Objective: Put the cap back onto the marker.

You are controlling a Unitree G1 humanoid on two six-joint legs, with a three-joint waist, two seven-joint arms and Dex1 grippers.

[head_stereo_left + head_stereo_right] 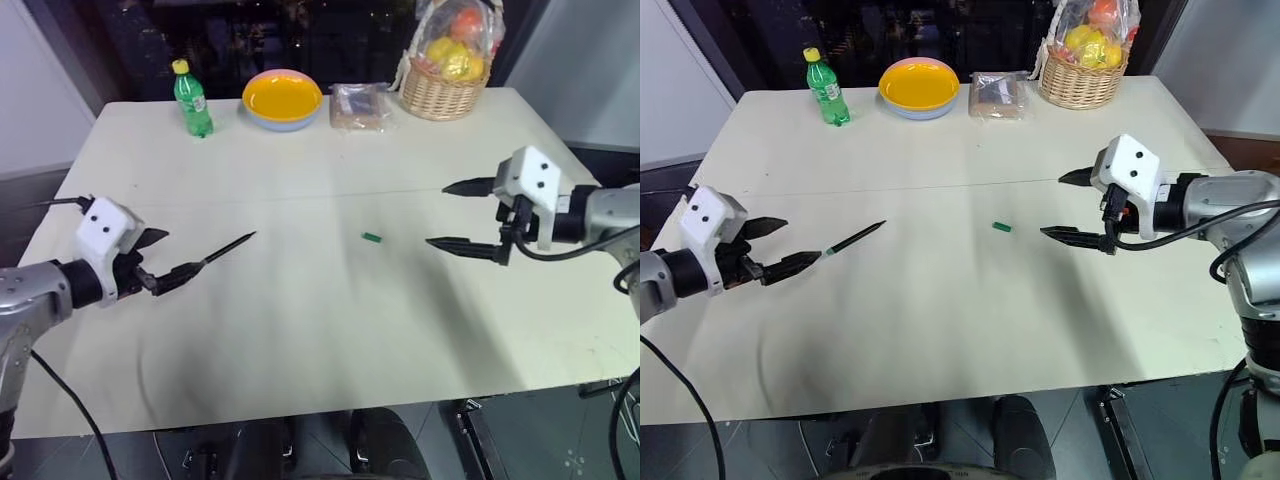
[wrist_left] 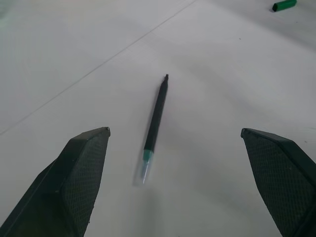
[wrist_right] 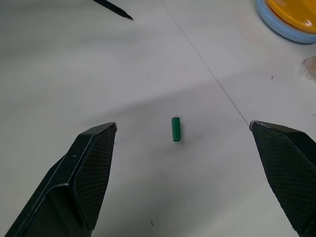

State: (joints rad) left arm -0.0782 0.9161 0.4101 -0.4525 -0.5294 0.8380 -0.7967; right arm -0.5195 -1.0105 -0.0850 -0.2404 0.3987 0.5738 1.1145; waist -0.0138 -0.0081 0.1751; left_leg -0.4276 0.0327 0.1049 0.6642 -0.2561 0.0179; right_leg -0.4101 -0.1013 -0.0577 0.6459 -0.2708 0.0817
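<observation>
The marker [image 1: 230, 247] gets narrower at its far end, down to a thin tip [image 2: 166, 78]. The marker will slide straight into the green cap and hold it when I push.
The marker [image 1: 230, 247], a thin dark stick, lies on the white table [image 1: 300, 340] left of centre, its clear end toward my left gripper and the far end pointing away. My left gripper [image 1: 180, 252] hovers just short of that near end, open, with nothing between its fingers; in the left wrist view the marker [image 2: 155, 116] lies ahead between them. The tiny green cap [image 1: 372, 238] lies flat near the table's middle. My right gripper [image 1: 437, 214] hangs open to the right of the cap, apart from it; the cap [image 3: 176, 129] sits ahead between its fingers.
Along the table's far edge stand a green bottle [image 1: 192, 100] with a yellow top, a yellow bowl [image 1: 283, 98], a clear packet [image 1: 358, 105] and a wicker basket [image 1: 448, 60] of fruit. A faint seam crosses the table behind the cap.
</observation>
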